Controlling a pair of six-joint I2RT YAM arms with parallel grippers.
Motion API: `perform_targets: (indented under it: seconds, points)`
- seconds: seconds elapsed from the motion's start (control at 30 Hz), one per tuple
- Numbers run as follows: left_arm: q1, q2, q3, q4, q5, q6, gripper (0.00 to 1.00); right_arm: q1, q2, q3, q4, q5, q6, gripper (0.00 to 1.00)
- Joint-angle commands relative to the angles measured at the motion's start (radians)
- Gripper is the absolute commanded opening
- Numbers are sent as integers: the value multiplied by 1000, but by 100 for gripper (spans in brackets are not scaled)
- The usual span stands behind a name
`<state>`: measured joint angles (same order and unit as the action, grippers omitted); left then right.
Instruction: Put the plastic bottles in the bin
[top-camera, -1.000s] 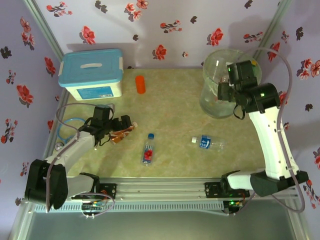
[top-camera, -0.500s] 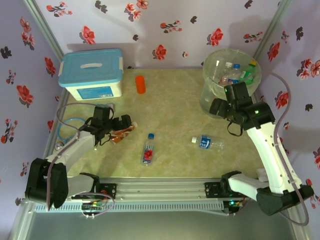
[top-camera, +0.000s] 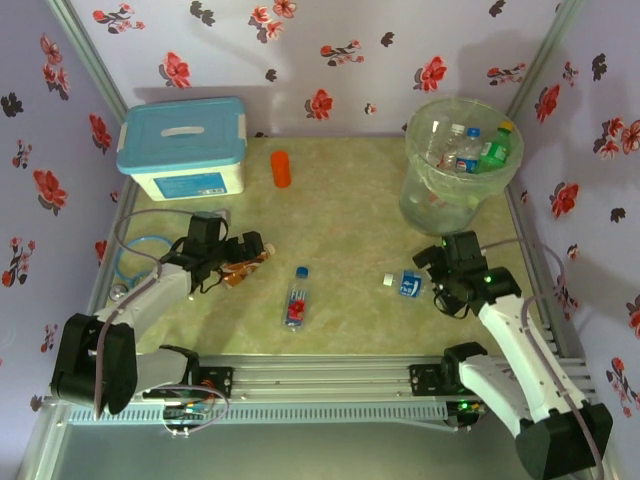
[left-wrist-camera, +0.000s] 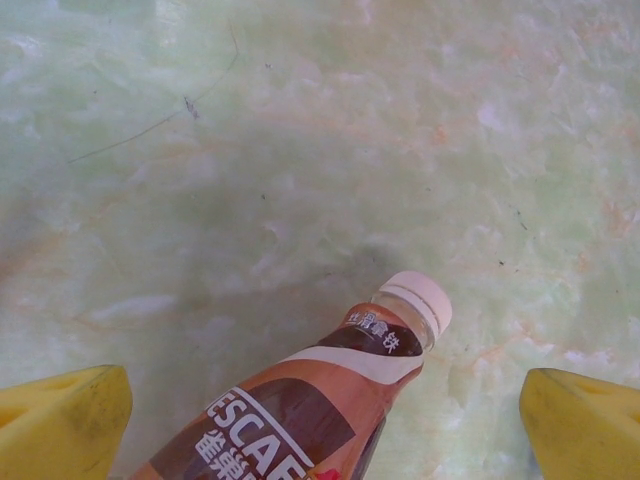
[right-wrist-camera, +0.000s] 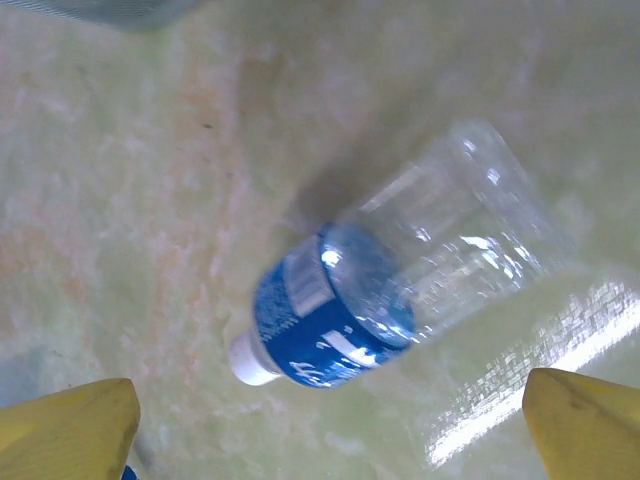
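Note:
The clear bottle (right-wrist-camera: 440, 245) lies free of other bottles below the right gripper's wide-open fingers, so the robot should keep lowering that gripper until it closes around the blue label (top-camera: 410, 284).
The bin (top-camera: 428, 205), a pale-green bucket at the back right, holds a green bottle (top-camera: 495, 148) and clear ones (top-camera: 462, 145). A clear bottle with a blue label (top-camera: 408, 285) (right-wrist-camera: 340, 310) lies on the table, and my right gripper (top-camera: 428, 280) (right-wrist-camera: 327, 425) hovers open over it, one yellow finger on each side. My left gripper (top-camera: 248, 262) (left-wrist-camera: 322, 425) is open around a brown coffee bottle (top-camera: 243, 268) (left-wrist-camera: 330, 400) with a white cap, without touching it. A red-labelled bottle (top-camera: 296, 300) lies in the middle. An orange bottle (top-camera: 281, 168) lies at the back.
A white box with a blue lid (top-camera: 183, 147) stands at the back left. A cable loop (top-camera: 125, 262) lies at the left edge. Flowered walls close in the back and sides. The arms' rail (top-camera: 320, 380) runs along the near edge.
My right arm left the bin, swung down toward the near side and now sits over the blue-labelled bottle, its jaws wider than before. The left arm has barely moved.

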<state>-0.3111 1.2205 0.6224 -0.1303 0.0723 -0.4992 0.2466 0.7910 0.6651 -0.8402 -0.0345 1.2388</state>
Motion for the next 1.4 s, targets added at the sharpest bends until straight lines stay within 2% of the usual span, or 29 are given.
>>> perform_targets:
  seconds: [0.0,0.2,0.33,0.53,0.63,0.77,0.93,1.2,1.37]
  points:
    - [8,19,-3,23,12,-17,100,-7,-43,-46,34,-23,201,98]
    - [9,38,8,21,12,-12,100,-3,-2,-147,139,-72,260,98]
    - [9,46,16,21,12,-13,100,-2,69,-138,185,-56,201,98]
    - [8,55,32,0,14,-14,100,-26,205,-239,441,-102,205,95]
    - [9,38,31,-15,8,-10,100,-15,246,-229,441,-102,177,93]
    - [8,37,24,-10,6,-20,100,-15,233,-213,432,-62,140,85]
    - [9,34,28,-18,6,-20,100,-15,233,-215,427,-67,128,69]
    - [8,28,19,-17,7,-30,100,-13,227,-208,452,-73,107,60]
    - [8,24,14,-14,6,-33,100,30,224,-125,441,-19,30,58]
